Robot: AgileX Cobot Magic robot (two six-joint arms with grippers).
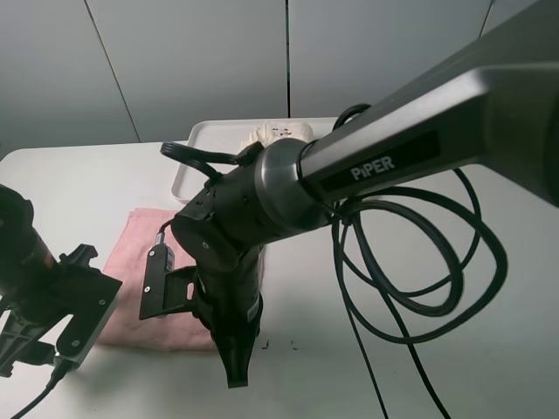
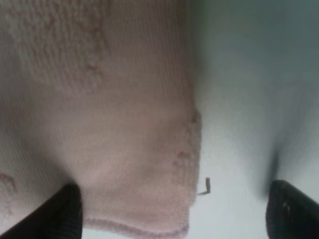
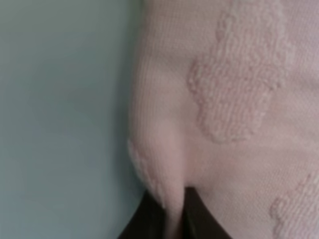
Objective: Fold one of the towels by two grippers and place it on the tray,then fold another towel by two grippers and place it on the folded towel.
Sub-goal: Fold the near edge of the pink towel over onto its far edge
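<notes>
Only my right gripper is pinching the pink towel, and the towel's corner (image 2: 180,224) under my left gripper is loose. Next, my left gripper grips that corner (image 2: 167,214) before the fold.
The light pink towel (image 1: 144,262) lies flat on the table at the near left. My right gripper (image 1: 236,367) reaches down at its near right corner. In the right wrist view a fold of the pink towel (image 3: 224,99) is pinched between the shut fingers of the right gripper (image 3: 169,221). My left gripper (image 1: 70,332) hangs over the towel's near left corner. It stands open in the left wrist view (image 2: 174,219), one finger on the pink towel (image 2: 99,109) and the other over bare table. The cream towel (image 1: 278,135) rests on the white tray (image 1: 196,157) at the back.
The right arm's thick body (image 1: 367,166) crosses the scene and hides much of the tray and the towel's right side. Its black cable (image 1: 419,262) loops over the table on the right. White table surface (image 1: 87,183) shows at the left.
</notes>
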